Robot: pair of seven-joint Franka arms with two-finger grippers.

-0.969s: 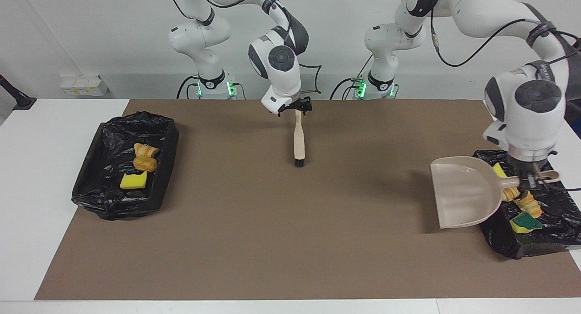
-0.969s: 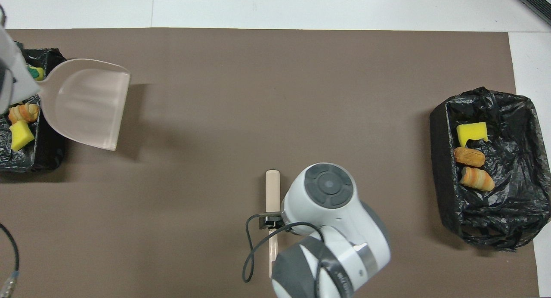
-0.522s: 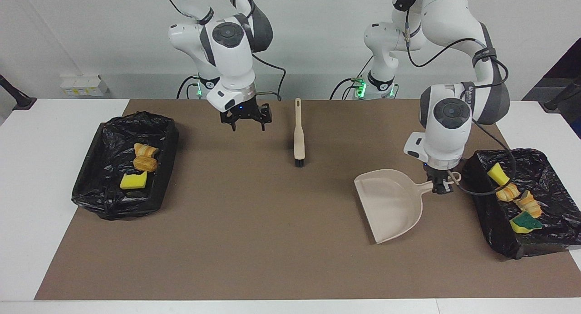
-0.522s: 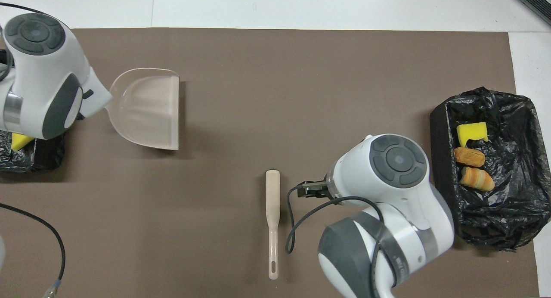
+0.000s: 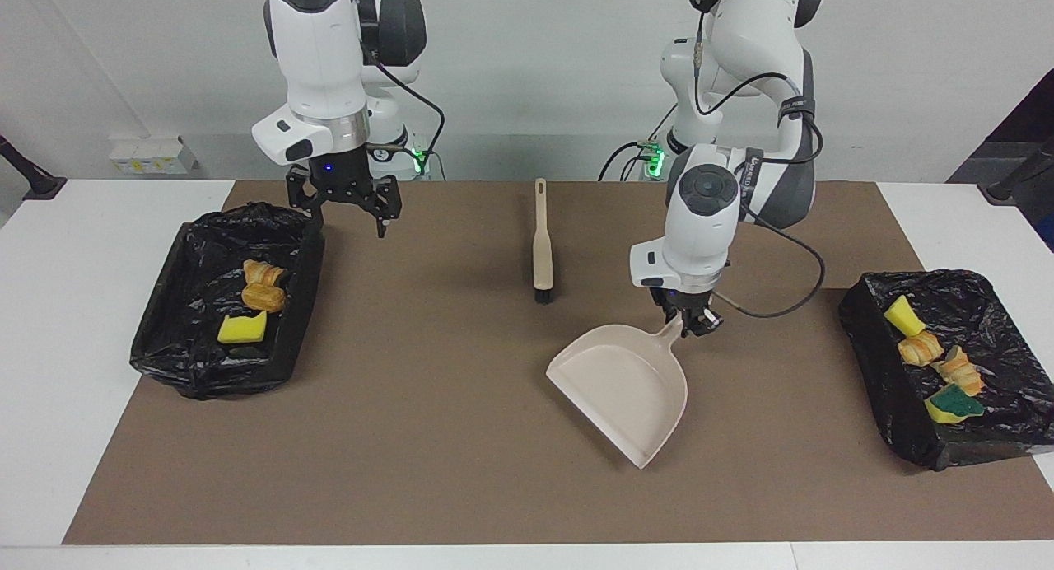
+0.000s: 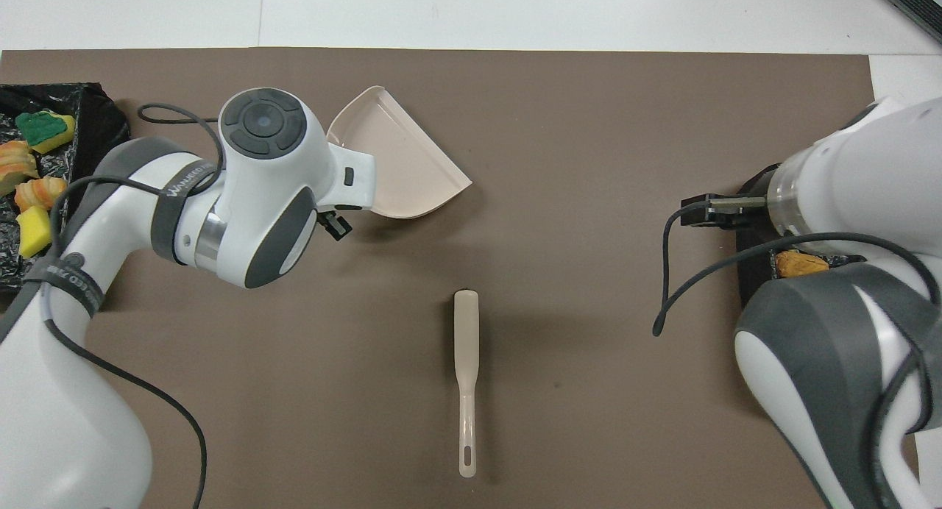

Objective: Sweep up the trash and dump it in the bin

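The beige dustpan (image 5: 627, 390) is empty and the mat (image 5: 555, 427) past the beige brush is clear, so the robot's left gripper should go on turning the dustpan there until it lies flat.
My left gripper (image 5: 692, 323) is shut on the handle of the beige dustpan (image 5: 622, 389), which it holds low over the middle of the mat; in the overhead view the wrist hides that grip, and only the pan (image 6: 397, 163) shows. The beige brush (image 5: 541, 249) lies flat on the mat, free of both grippers. My right gripper (image 5: 350, 226) hangs open and holds nothing, over the mat beside the bin (image 5: 206, 372) at the right arm's end. Trash (image 5: 263, 286) lies in that bin, and more trash (image 5: 922, 352) lies in the other bin (image 5: 906, 422).
Both bins are lined with black bags and stand at the two ends of the brown mat (image 5: 428, 471). In the overhead view the right arm covers most of its bin, where one pastry (image 6: 798, 262) shows. The brush (image 6: 466, 362) lies lengthwise mid-mat.
The left arm has carried the dustpan from over the bin at its end to the middle of the mat. The right gripper has left the brush handle and swung toward its own bin.
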